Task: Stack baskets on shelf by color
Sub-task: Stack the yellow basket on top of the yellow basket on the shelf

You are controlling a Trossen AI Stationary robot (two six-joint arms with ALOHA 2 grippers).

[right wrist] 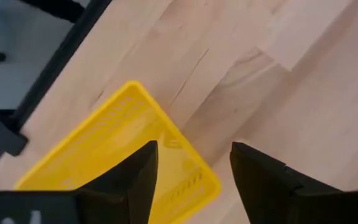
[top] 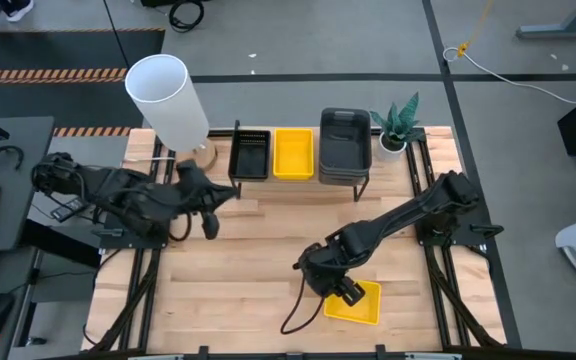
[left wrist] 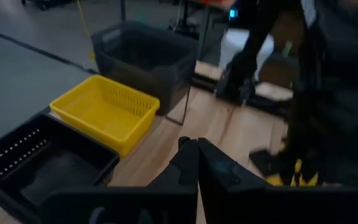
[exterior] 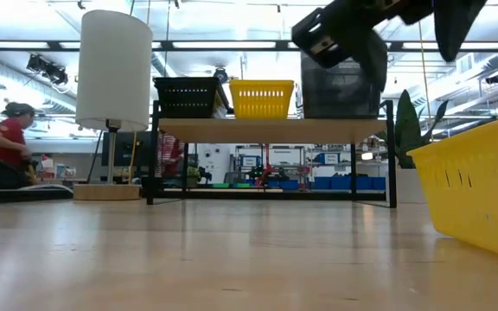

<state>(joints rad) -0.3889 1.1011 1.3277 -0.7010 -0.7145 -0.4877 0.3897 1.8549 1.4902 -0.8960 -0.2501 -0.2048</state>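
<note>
The robot's right gripper has its open fingers astride the tabletop yellow basket's rim [right wrist: 190, 151], and it should keep going down until the ends of its fingers are on either side of the basket's side [right wrist: 192, 178], then close there.
On the shelf [top: 298, 185] at the table's far side stand a black slotted basket [top: 249, 155], a yellow basket [top: 293, 153] and a stack of dark grey baskets [top: 345, 143], left to right. Another yellow basket [top: 358, 303] lies flat on the tabletop near the right front; the low view shows it close by [exterior: 482, 186]. My right gripper [right wrist: 194, 174] hangs open above this basket [right wrist: 104, 155], over one of its corners, without touching it. My left gripper [left wrist: 196, 152] is shut and holds nothing. It hovers in front of the shelf's left end [top: 208, 205].
A lamp with a white shade [top: 166, 98] stands at the shelf's left end, and a small potted plant [top: 396, 128] at its right end. Bare tabletop [top: 258, 260] lies between the two arms. A person [exterior: 7, 138] is in the room far behind.
</note>
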